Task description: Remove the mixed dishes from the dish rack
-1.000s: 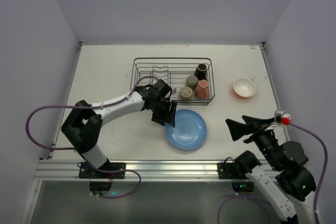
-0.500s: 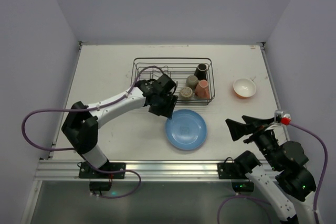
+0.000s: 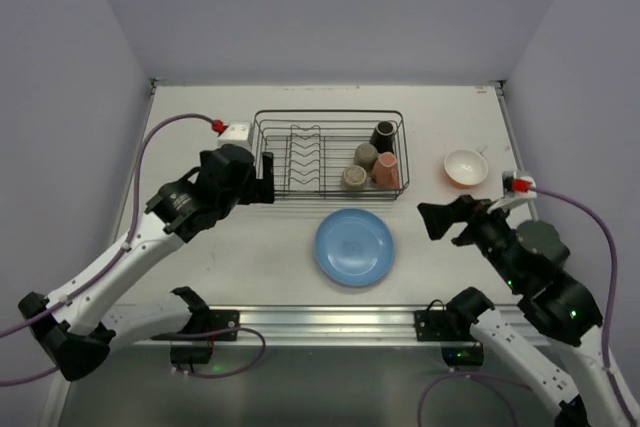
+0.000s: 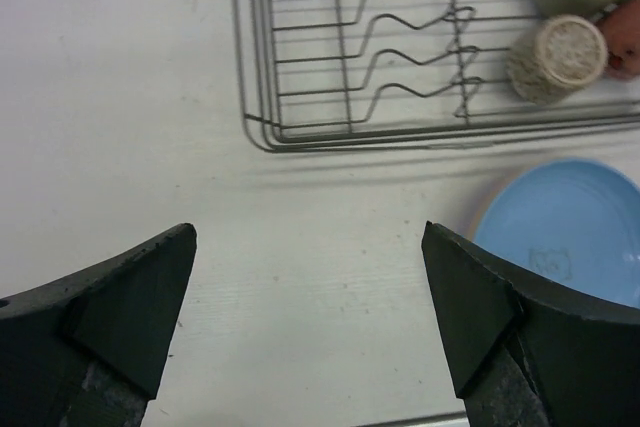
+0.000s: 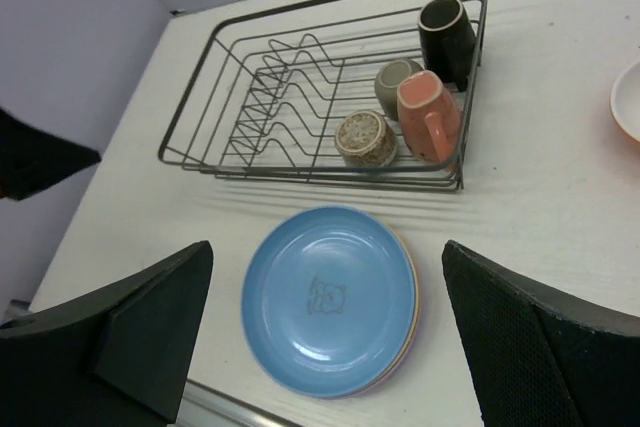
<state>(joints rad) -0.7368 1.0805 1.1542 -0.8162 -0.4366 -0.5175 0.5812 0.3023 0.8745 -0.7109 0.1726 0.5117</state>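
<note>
Next, my right gripper lifts out the beige cup (image 3: 354,177) and brings it toward my left gripper, because the remaining cups (image 3: 378,158) crowd the rack's end farther from that gripper.
The black wire dish rack (image 3: 325,113) stands at the table's middle back. Its right end holds a dark brown cup (image 3: 383,135), an olive-grey cup (image 3: 366,155), a beige cup (image 3: 354,177) and a pink cup (image 3: 387,170). The blue plate (image 3: 353,246) lies in front of the rack on top of a stack; yellow, tan and purple rims (image 5: 413,322) show under it. The orange bowl (image 3: 466,167) sits on the table right of the rack. My left gripper (image 3: 262,187) is open and empty at the rack's left end. My right gripper (image 3: 440,222) is open and empty right of the plates.
The rack's plate-divider prongs (image 4: 400,47) hold nothing. Grey walls close the table at the back and both sides. A metal rail (image 3: 330,322) runs along the near edge. A purple cable (image 3: 160,142) loops over the table's left part.
My left gripper has pulled back leftward from the blue plate's edge to the rack's left end. My right arm has swung a little towards the back of the table.
</note>
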